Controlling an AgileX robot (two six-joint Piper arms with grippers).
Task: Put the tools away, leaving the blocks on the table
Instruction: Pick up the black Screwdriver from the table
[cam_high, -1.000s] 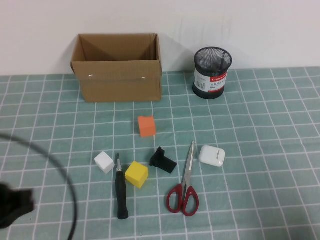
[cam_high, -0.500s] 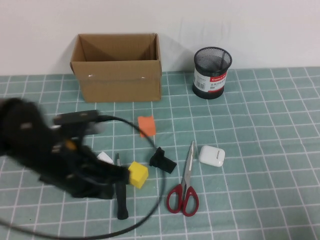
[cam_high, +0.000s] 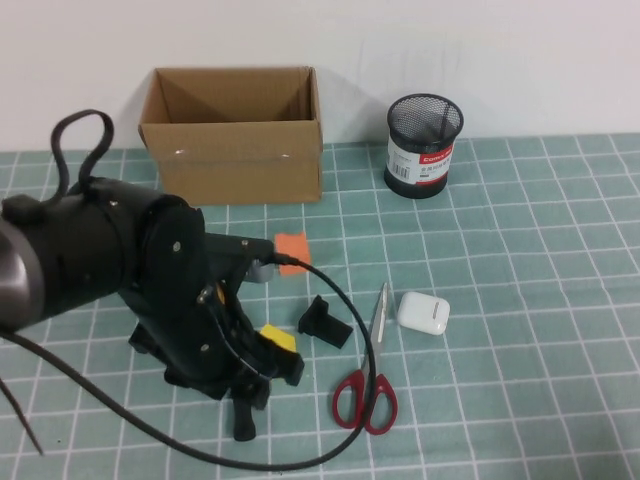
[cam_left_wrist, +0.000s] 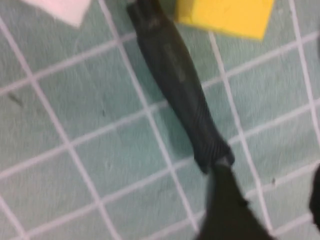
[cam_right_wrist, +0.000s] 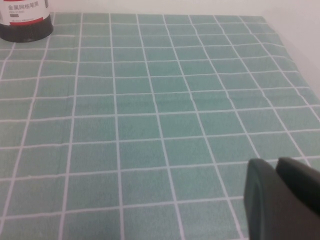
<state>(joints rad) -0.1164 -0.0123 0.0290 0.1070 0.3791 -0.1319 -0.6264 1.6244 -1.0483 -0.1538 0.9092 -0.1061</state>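
Note:
The black-handled screwdriver (cam_high: 244, 418) will stand with its tip higher than the pen cup's rim when I lower it handle-first, because the pen cup (cam_high: 424, 145) is narrow and short.
My left gripper (cam_left_wrist: 270, 202) is open and low over the table (cam_high: 520, 260), by the butt end of the black-handled screwdriver (cam_left_wrist: 182, 87). One finger (cam_left_wrist: 225, 210) meets the handle's end; nothing is gripped. In the high view my left arm covers most of the screwdriver; only its handle end (cam_high: 243, 422) shows. The yellow block (cam_high: 281, 340) and orange block (cam_high: 293, 243) are partly covered. The white block (cam_left_wrist: 60, 7) shows only in the left wrist view. The red-handled scissors (cam_high: 368, 375) lie to the right. My right gripper (cam_right_wrist: 280, 200) is shut and empty over bare mat.
An open cardboard box (cam_high: 235, 140) stands at the back left and a black mesh pen cup (cam_high: 424, 145) at the back right. A small black plastic piece (cam_high: 325, 322) and a white rounded case (cam_high: 424, 311) lie near the scissors.
My left arm has swung in from the lower left and come down over the white block and the screwdriver. The objects on the table have not moved.

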